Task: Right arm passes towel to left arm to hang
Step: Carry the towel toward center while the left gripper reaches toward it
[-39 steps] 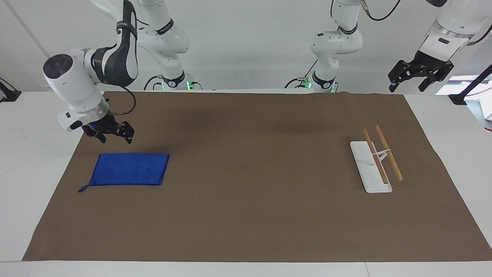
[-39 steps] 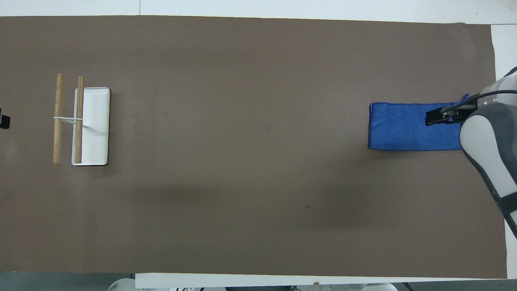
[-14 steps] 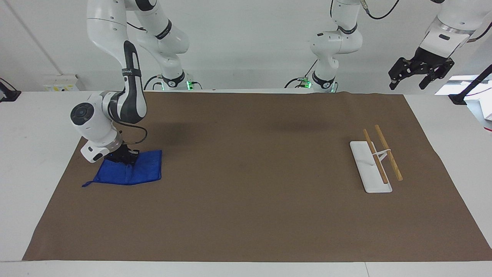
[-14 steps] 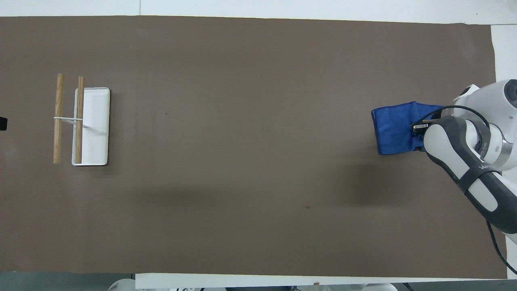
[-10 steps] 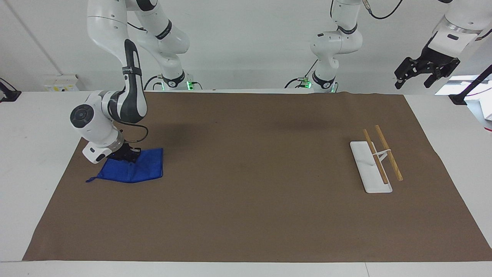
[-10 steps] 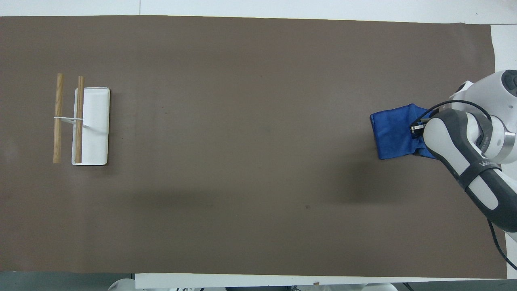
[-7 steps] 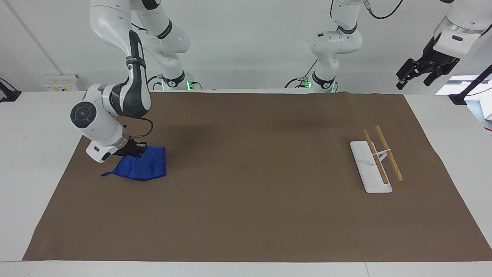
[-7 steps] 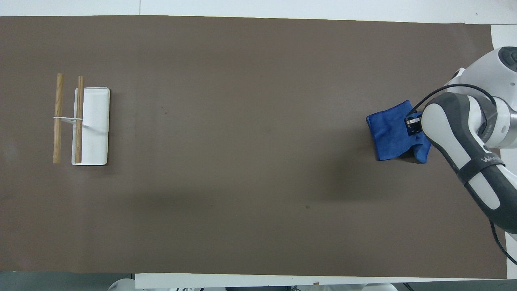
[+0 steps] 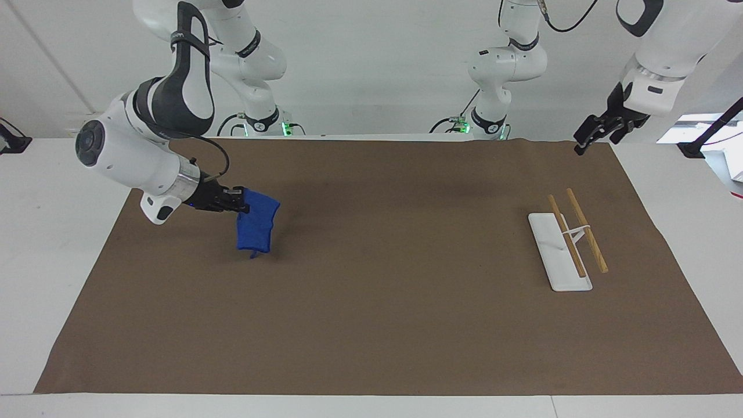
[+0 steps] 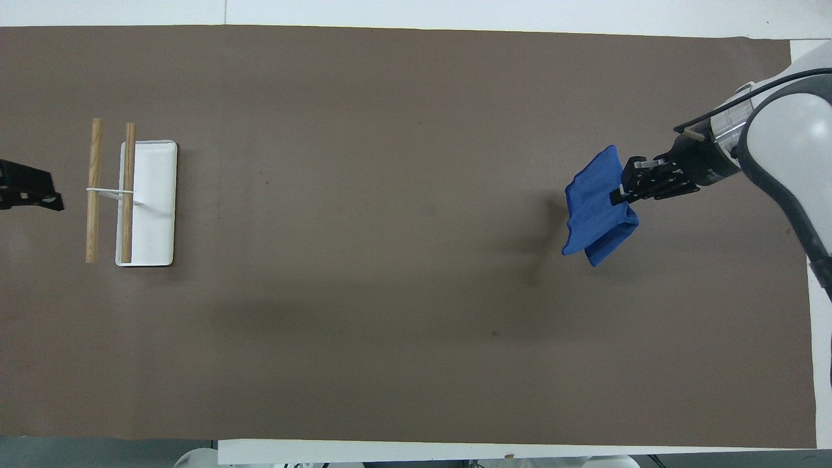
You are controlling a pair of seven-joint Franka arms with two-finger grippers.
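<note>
My right gripper is holding the opposite edge (image 9: 252, 201) of the towel and the way is open, so my left gripper carries on going toward the towel's free upper corner (image 9: 276, 205) until it closes there.
My right gripper (image 9: 242, 207) is shut on the upper edge of the bright blue towel (image 9: 256, 225) and holds it in the air over the brown mat, toward the right arm's end of the table. The towel hangs folded below the fingers, clear of the mat. It also shows in the overhead view (image 10: 595, 209), beside the right gripper (image 10: 617, 193). My left gripper (image 9: 593, 137) is raised above the mat's corner at the left arm's end; it shows at the edge of the overhead view (image 10: 32, 192).
A white rack (image 9: 558, 251) with two wooden rails (image 9: 587, 230) stands on the brown mat (image 9: 371, 325) toward the left arm's end. It also shows in the overhead view (image 10: 149, 203).
The right gripper came down on the flat towel, closed on it, then lifted it off the mat and carried it toward the table's middle. The left gripper has come lower and turned.
</note>
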